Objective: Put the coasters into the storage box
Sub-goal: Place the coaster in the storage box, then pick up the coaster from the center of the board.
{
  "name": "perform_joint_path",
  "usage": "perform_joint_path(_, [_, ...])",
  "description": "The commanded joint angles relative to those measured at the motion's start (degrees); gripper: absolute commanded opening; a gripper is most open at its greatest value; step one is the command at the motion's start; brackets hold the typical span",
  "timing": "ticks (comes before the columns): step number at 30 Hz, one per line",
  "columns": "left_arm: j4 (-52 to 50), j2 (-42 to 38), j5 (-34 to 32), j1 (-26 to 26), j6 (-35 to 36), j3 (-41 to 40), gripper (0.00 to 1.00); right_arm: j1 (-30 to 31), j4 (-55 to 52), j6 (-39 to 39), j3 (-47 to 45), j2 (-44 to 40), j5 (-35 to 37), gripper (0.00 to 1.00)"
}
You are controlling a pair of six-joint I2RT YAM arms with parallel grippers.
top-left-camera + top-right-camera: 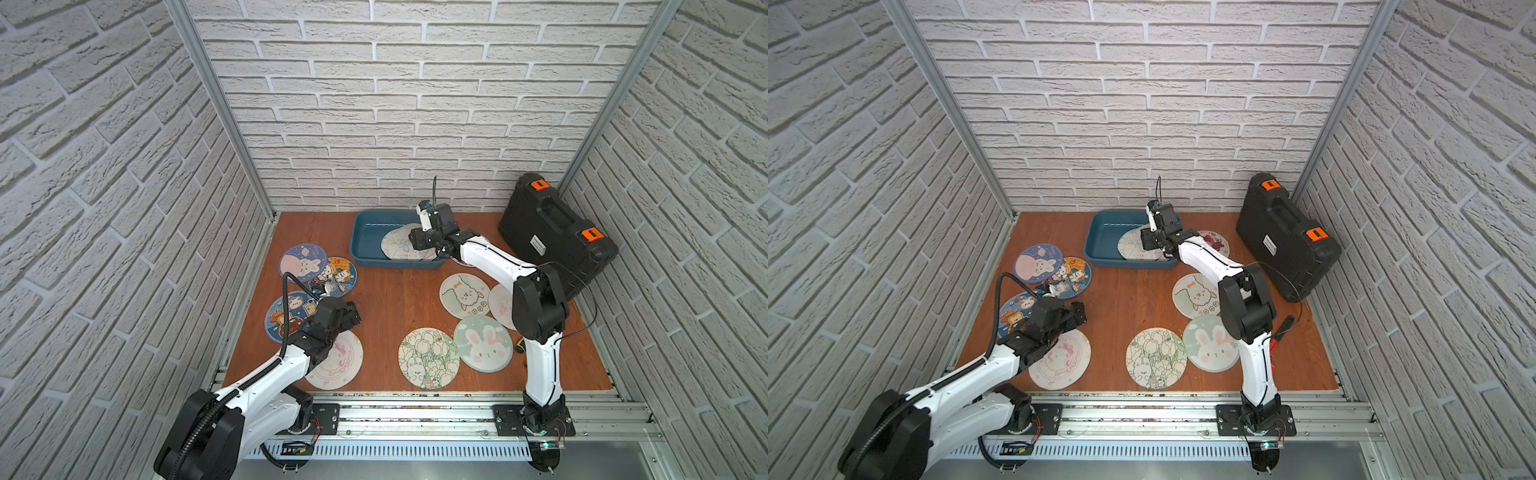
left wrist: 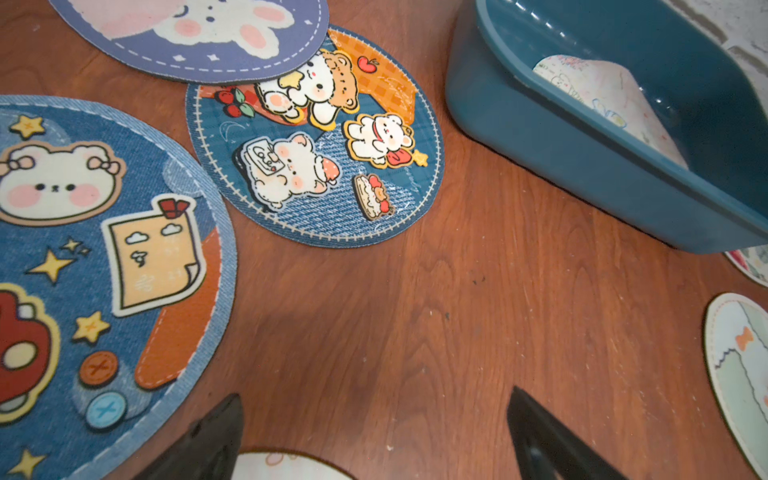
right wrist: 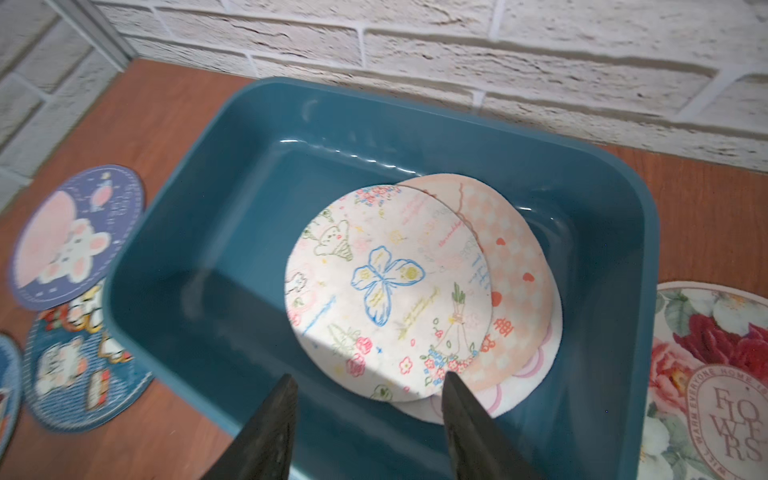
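Observation:
I should keep moving my right gripper toward the pink-and-white coaster's edge, since there is open wood beside the pink-and-white coaster's edge, and close its fingers there.
The teal storage box stands at the back wall. Inside it a butterfly coaster lies on a pink checked coaster and one more beneath. My right gripper hangs open just above them, holding nothing. My left gripper is wide open over bare wood, at the edge of a pink-and-white coaster. Left of it lie a purple bunny coaster, a bear coaster and a denim one. On the right lie tulip, green bunny and cream coasters.
A black hard case with orange latches leans in the back right corner. A rose coaster lies between it and the box. Brick walls close three sides, and a metal rail runs along the front.

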Motion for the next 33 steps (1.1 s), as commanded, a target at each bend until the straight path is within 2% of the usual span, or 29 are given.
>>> perform_joint_path(1, [-3.17,-0.04,-1.68,-0.34,0.49,2.39,0.98,0.4,0.92,-0.58,-4.43,-3.3,-6.61,0.57])
perform_joint_path(6, [-9.02,-1.51,-3.03,-0.42,-0.87,3.72,0.98,2.59,-2.35,-3.25,-9.51,-8.22,-9.55,0.57])
perform_joint_path(13, [-22.01,-4.35,-4.77,-1.07,-8.49,5.5,0.98,7.56,-9.79,-5.91,-13.89,-11.52,-14.71,0.57])
perform_joint_path(20, [-31.83,-4.24,-7.64,-5.99,-14.27,7.58,0.98,13.76,-11.12,-5.03,-17.93,-10.38,-21.4,0.56])
perform_joint_path(27, [-32.14,-2.78,-8.76,-9.93,-21.58,5.22,0.98,19.29,-8.53,-2.06,-20.22,-7.25,-22.16,0.56])
perform_joint_path(33, [-27.67,-3.39,-9.5,-10.3,-28.85,-0.72,0.98,23.04,-7.17,0.36,-19.7,-4.48,-22.94,0.56])
